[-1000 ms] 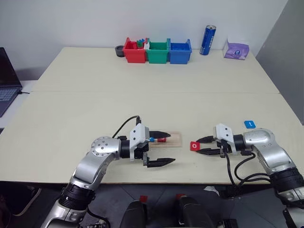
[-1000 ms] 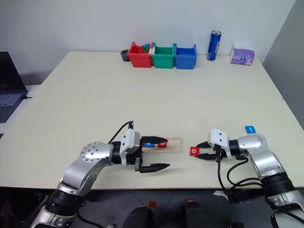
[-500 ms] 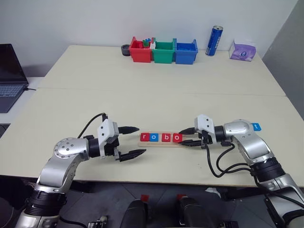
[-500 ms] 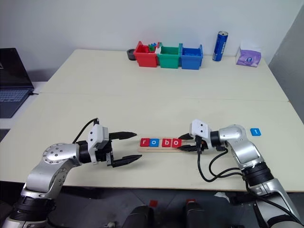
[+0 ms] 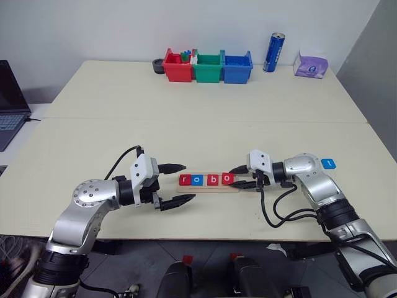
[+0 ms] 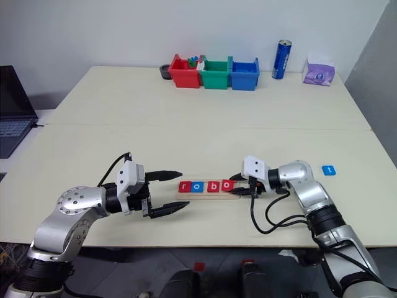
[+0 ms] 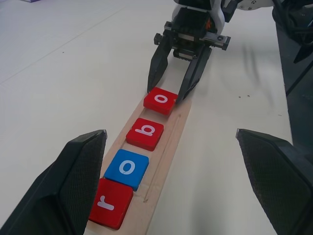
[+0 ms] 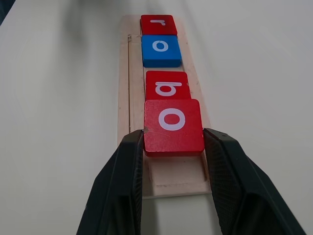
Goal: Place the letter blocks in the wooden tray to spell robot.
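My right gripper holds the red o and should release it, shut and push its end (image 8: 174,152) toward the red b, as the gap (image 7: 137,149) there takes the t's room.
The wooden tray (image 5: 206,188) lies near the table's front edge and holds a row of letter blocks: red r (image 5: 185,179), blue o (image 5: 197,179), red b (image 5: 213,179) and red o (image 5: 226,178). My right gripper (image 8: 173,133) is shut on the red o (image 8: 172,125) at the tray's right end, one finger against each side. My left gripper (image 5: 188,182) stands open just off the tray's left end, its fingers wide apart and holding nothing. A blue t block (image 5: 328,163) lies alone on the table to the far right.
Red (image 5: 175,66), green (image 5: 207,66) and blue (image 5: 237,66) bins stand in a row at the table's far edge. Beside them are a blue can (image 5: 272,52) and a purple tissue pack (image 5: 309,64). A laptop (image 5: 7,99) sits off to the left.
My right gripper has carried the red o leftward from the bare table to the tray's right end. My left gripper has drawn back left, off the tray. The camera has shifted too.
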Motion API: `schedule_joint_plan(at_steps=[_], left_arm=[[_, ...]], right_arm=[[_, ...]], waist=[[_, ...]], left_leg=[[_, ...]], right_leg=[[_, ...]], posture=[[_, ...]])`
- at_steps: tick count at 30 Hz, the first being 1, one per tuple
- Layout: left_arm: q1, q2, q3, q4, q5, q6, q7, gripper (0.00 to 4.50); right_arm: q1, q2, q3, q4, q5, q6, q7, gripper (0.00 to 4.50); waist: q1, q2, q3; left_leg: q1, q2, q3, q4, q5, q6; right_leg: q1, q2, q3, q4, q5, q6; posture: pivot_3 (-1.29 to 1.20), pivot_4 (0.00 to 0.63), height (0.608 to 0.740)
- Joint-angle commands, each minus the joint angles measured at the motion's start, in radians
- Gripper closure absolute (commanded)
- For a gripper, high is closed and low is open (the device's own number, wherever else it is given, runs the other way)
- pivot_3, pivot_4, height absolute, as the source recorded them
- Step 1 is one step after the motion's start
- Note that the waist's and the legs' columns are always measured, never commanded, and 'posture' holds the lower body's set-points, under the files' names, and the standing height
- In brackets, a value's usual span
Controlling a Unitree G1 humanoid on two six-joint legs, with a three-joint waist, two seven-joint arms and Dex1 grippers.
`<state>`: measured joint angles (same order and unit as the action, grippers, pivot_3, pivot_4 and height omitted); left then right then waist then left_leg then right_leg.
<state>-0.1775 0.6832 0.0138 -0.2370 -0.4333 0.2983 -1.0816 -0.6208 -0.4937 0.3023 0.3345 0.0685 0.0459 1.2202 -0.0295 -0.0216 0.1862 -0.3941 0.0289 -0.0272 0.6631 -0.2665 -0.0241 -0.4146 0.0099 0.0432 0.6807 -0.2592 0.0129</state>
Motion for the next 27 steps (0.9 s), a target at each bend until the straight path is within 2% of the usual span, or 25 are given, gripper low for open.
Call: schedule_joint_plan(at_steps=[1, 14, 23, 27], left_arm=[[-0.001, 0.004, 0.009, -0.030, -0.016, -0.005, -0.002, 0.00], [0.000, 0.003, 0.011, -0.023, -0.010, -0.013, 0.002, 0.00], [-0.002, -0.002, 0.007, -0.010, -0.001, -0.023, 0.006, 0.00], [-0.003, -0.006, 0.001, -0.008, 0.001, -0.025, 0.005, 0.00]], right_arm=[[-0.032, 0.005, 0.002, 0.017, -0.012, -0.040, 0.005, 3.05], [-0.050, 0.010, 0.000, 0.054, -0.027, -0.066, 0.012, 3.05], [-0.066, 0.006, -0.031, 0.026, 0.023, 0.025, 0.037, 0.03], [-0.086, 0.004, -0.079, -0.049, 0.081, 0.158, 0.012, 0.03]], waist=[[0.000, 0.000, 0.000], [0.000, 0.000, 0.000], [0.000, 0.000, 0.000], [0.000, 0.000, 0.000]], left_leg=[[0.000, 0.000, 0.000, 0.000, 0.000, 0.000], [0.000, 0.000, 0.000, 0.000, 0.000, 0.000], [0.000, 0.000, 0.000, 0.000, 0.000, 0.000], [0.000, 0.001, 0.000, 0.000, 0.000, 0.000]], right_leg=[[0.000, 0.000, 0.000, 0.000, 0.000, 0.000], [0.000, 0.000, 0.000, 0.000, 0.000, 0.000], [0.000, 0.000, 0.000, 0.000, 0.000, 0.000], [0.000, 0.000, 0.000, 0.000, 0.000, 0.000]], posture=[[0.00, 0.150, 0.740], [0.00, 0.150, 0.740], [0.00, 0.150, 0.740], [0.00, 0.150, 0.740]])
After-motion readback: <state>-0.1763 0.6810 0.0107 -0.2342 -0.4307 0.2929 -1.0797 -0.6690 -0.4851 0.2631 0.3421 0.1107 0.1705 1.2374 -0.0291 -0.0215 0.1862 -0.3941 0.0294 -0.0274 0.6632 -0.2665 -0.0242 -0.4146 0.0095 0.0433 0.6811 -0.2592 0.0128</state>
